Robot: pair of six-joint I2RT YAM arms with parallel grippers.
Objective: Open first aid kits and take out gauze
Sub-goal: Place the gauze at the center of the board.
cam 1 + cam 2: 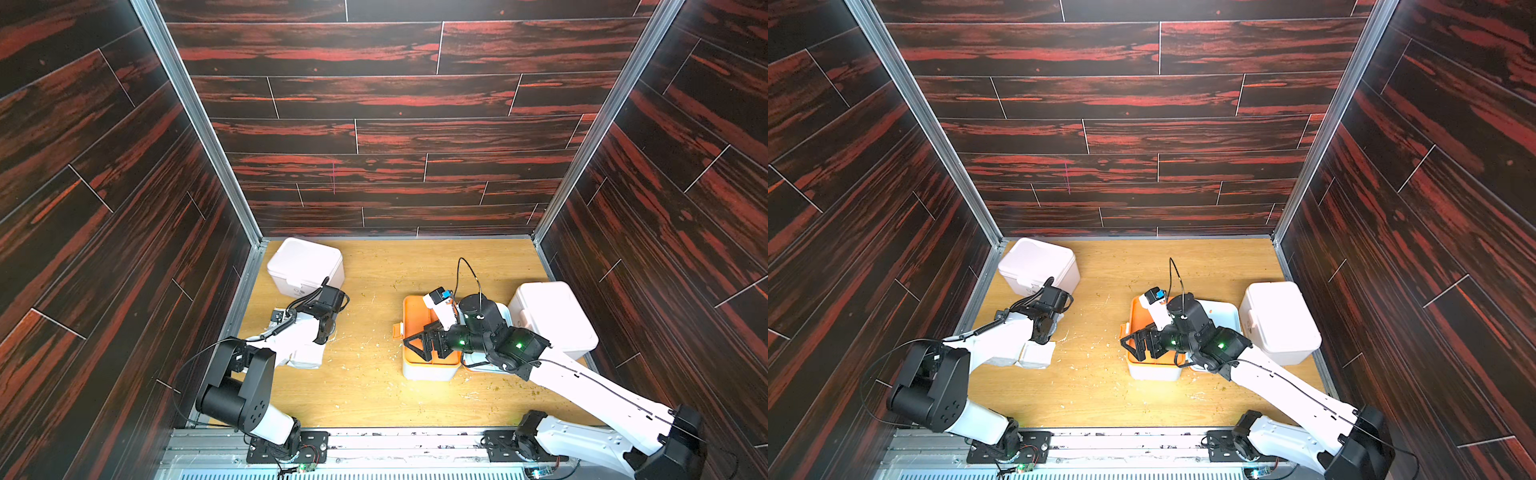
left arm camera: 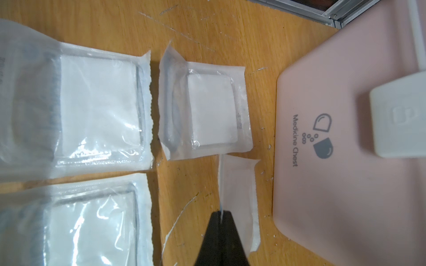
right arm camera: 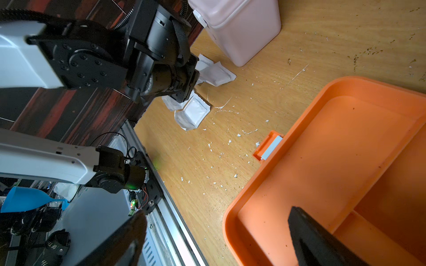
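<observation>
The gauze packet (image 2: pixel 240 195) hangs by its edge over open wood (image 2: pixel 190 195) next to the flat packets. My left gripper should lower the gauze packet next and let it go there.
My left gripper (image 2: pixel 221 213) is shut on the thin edge of a gauze packet (image 2: pixel 238 191), which hangs edge-on just in front of the closed pinkish first aid kit (image 2: pixel 345 184). Three more gauze packets (image 2: pixel 207 112) (image 2: pixel 92 110) (image 2: pixel 87 225) lie flat on the wooden table beside it. In both top views that kit (image 1: pixel 305 266) (image 1: pixel 1038 264) stands at the back left. The orange-trimmed kit (image 1: pixel 428 365) (image 1: pixel 1154 370) stands open in the middle, showing its orange tray (image 3: pixel 322 161). My right gripper (image 3: pixel 220 239) (image 1: pixel 419 345) hangs open over the tray's edge, holding nothing. A closed white kit (image 1: pixel 552 316) (image 1: pixel 1281 322) stands at the right.
The open kit's lid (image 1: pixel 1219 311) lies back toward the white kit. Its orange latch (image 3: pixel 268 146) juts out over the table. White crumbs are scattered on the wood (image 3: pixel 219 149). Dark panelled walls (image 1: pixel 374 124) close in three sides; a metal rail (image 1: pixel 395 440) runs along the front.
</observation>
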